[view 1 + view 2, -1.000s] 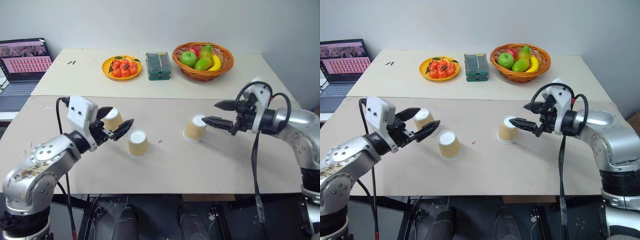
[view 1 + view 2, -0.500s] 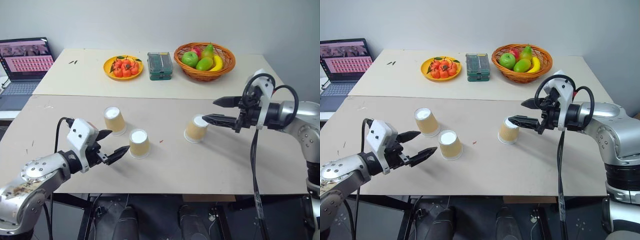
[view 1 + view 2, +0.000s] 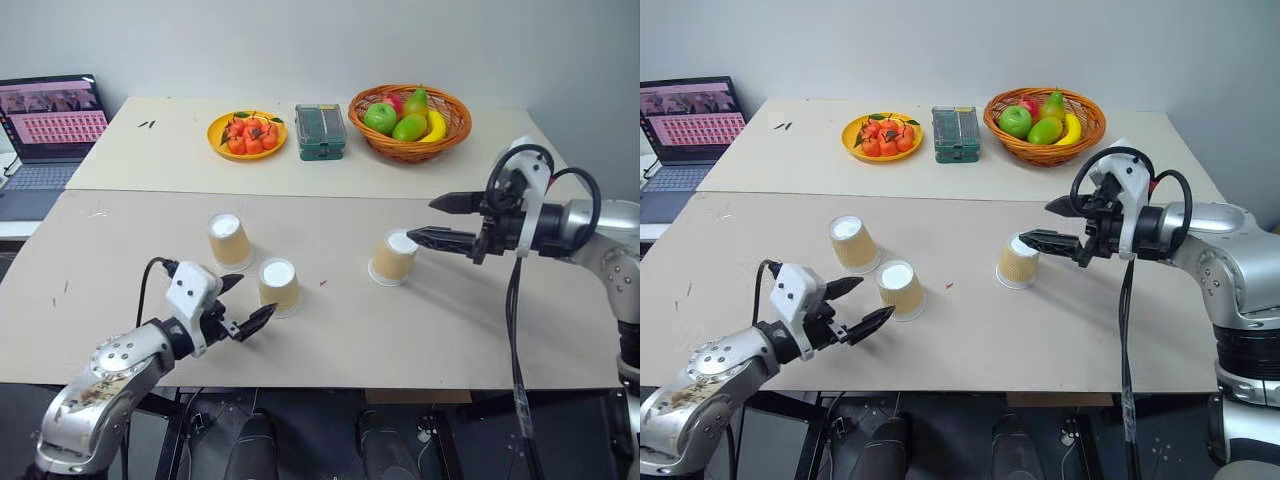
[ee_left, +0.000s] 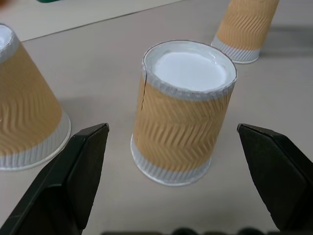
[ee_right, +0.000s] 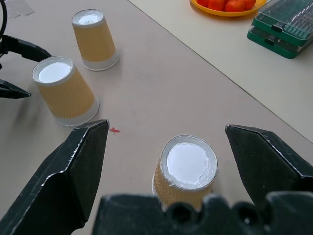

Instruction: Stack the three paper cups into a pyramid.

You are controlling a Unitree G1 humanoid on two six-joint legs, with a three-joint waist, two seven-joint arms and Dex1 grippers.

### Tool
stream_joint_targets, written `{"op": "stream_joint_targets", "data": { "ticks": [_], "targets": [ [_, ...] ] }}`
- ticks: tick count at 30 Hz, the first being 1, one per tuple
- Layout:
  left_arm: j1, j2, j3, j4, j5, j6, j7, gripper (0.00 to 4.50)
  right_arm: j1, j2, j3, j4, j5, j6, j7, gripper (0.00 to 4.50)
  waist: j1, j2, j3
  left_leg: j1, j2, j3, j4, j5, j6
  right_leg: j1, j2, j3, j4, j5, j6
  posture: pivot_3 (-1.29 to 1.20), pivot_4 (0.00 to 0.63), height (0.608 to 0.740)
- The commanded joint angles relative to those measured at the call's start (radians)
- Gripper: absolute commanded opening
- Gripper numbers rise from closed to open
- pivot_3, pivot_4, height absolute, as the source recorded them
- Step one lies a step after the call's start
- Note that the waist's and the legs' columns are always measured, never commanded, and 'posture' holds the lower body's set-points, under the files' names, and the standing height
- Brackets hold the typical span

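The leftmost cup has a paper rim around its base, so I expect the cup to keep its round shape while I carry it.
Three paper cups stand upside down and apart on the tan table: one at the left, one in the middle and one at the right. My left gripper is open, low over the table, just left of and nearer than the middle cup, which sits ahead between the spread fingers without touching them. My right gripper is open, hovering just right of and slightly above the right cup. No cup is held. No pyramid stands.
On the far table are an orange plate of red fruit, a green box and a wicker basket of fruit. A laptop sits off to the left. A seam divides the two tabletops.
My left gripper has dropped from beside the left cup to table height near the middle cup, still open. The right gripper has held its place. The cups have not moved.
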Motion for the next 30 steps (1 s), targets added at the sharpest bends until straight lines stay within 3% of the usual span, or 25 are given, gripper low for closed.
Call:
{"op": "stream_joint_targets", "data": {
  "ticks": [1, 13, 17, 18, 25, 30],
  "targets": [
    [-0.058, -0.014, -0.036, 0.058, 0.052, -0.078, -0.03, 4.5, -0.007, -0.025, -0.058, -0.053, 0.026, 0.018, -0.013, 4.48, 0.0, 0.0, 0.0, 0.0, 0.0, 0.0, 0.0, 0.0, 0.0, 0.0, 0.0, 0.0, 0.0, 0.0, 0.0, 0.0, 0.15, 0.74],
    [-0.231, -0.097, -0.111, 0.218, 0.097, -0.171, -0.094, 4.5, 0.033, -0.038, -0.119, -0.132, 0.073, 0.073, -0.067, 4.48, 0.0, 0.0, 0.0, 0.0, 0.0, 0.0, 0.0, 0.001, 0.002, 0.0, 0.0, 0.0, 0.001, 0.0, 0.0, 0.0, 0.15, 0.74],
    [-0.232, -0.098, -0.122, 0.224, 0.098, -0.171, -0.117, 3.63, 0.046, -0.037, -0.133, -0.15, 0.081, 0.084, -0.082, 4.5, 0.0, 0.0, 0.0, 0.0, 0.0, 0.0, -0.001, 0.002, 0.003, 0.0, 0.0, 0.0, 0.002, 0.0, 0.001, 0.0, 0.15, 0.74],
    [-0.23, -0.089, -0.124, 0.221, 0.1, -0.159, -0.123, 3.17, 0.05, -0.04, -0.137, -0.152, 0.083, 0.085, -0.086, 4.5, 0.0, 0.0, 0.0, 0.0, 0.0, 0.0, 0.0, 0.002, 0.002, 0.0, 0.0, 0.0, 0.002, 0.0, 0.001, 0.0, 0.15, 0.74],
    [-0.258, -0.066, -0.107, 0.233, 0.108, -0.149, -0.133, 3.17, 0.066, -0.044, -0.145, -0.169, 0.101, 0.087, -0.11, 4.5, 0.0, 0.0, 0.0, 0.0, 0.0, 0.0, 0.0, 0.001, 0.001, 0.0, 0.0, 0.0, 0.002, 0.0, 0.0, 0.0, 0.15, 0.74],
    [-0.436, -0.098, -0.128, 0.33, 0.119, -0.161, -0.139, 3.17, 0.078, -0.038, -0.161, -0.19, 0.111, 0.096, -0.138, 4.5, 0.009, 0.0, 0.0, 0.0, 0.0, 0.0, 0.0, 0.001, 0.001, 0.001, 0.0, 0.0, 0.003, 0.0, 0.0, 0.0, 0.15, 0.74]
  ]
}}
